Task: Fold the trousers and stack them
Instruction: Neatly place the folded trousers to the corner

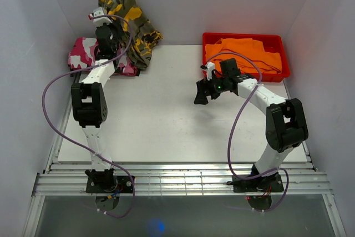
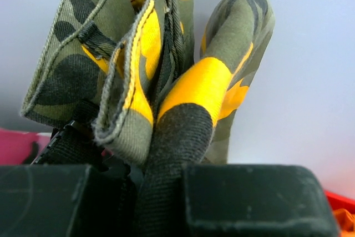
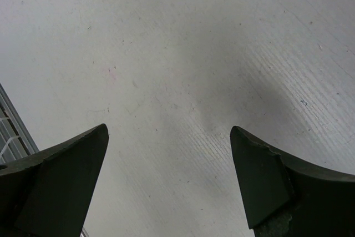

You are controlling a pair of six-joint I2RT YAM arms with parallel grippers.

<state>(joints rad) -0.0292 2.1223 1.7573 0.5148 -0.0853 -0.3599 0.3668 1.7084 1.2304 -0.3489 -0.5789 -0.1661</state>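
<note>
The green trousers' hanging end is above the pink trousers, so my left gripper should keep moving toward the uncovered pink end by the wall and let go there.
My left gripper is raised at the back left, shut on green, yellow and black camouflage trousers, which hang from it over the pink trousers. In the left wrist view the bunched cloth rises from between the jaws. Pink camouflage trousers lie under and behind the left arm. Orange trousers lie in the red tray at the back right. My right gripper hovers over the bare table right of centre, open and empty, with only the table between its fingers.
White walls close in the table on the left, back and right. A slotted metal rail runs along the near edge by the arm bases. Purple cables loop off both arms.
</note>
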